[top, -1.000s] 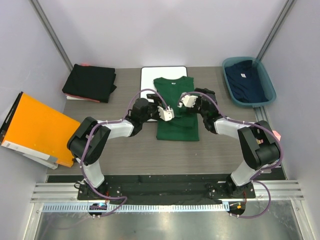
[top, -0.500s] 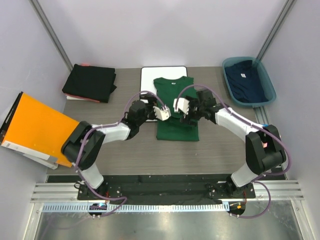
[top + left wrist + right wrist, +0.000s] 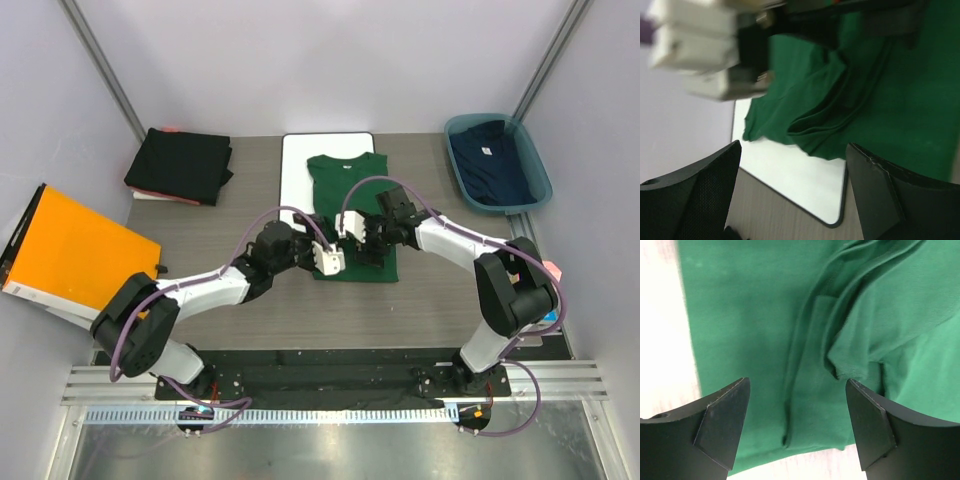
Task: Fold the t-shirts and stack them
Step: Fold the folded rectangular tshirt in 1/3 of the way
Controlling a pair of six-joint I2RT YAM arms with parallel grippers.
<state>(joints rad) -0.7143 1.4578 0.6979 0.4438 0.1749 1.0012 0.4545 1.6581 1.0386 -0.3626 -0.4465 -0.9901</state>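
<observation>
Next, my right gripper pulls the fold toward the collar end point(image 3: 350, 170) and smooths it out before it takes the shirt's hem, because a creased fold point(image 3: 850, 357) is bunched over the shirt's lower part.
A dark green t-shirt point(image 3: 348, 190) lies flat, its sides folded in, its upper part on the white board point(image 3: 296, 170) and its hem on the table. My left gripper point(image 3: 324, 257) hovers open at the shirt's near left corner; in the left wrist view point(image 3: 795, 195) its jaws frame the board's corner point(image 3: 790, 170) and a creased fold of the shirt point(image 3: 880, 100). Just right of it, my right gripper point(image 3: 362, 245) is open over the shirt's lower part. The right wrist view point(image 3: 797, 425) shows folded green cloth point(image 3: 790, 340) beneath its wide jaws. Neither gripper holds anything.
Folded black t-shirts point(image 3: 180, 165) are stacked at the back left. A navy t-shirt point(image 3: 490, 160) lies in a teal tub point(image 3: 536, 186) at the back right. An orange folder point(image 3: 80, 260) leans off the table's left edge.
Both grippers have moved toward the near hem of the green shirt. The right one has also shifted left, close to the left one.
</observation>
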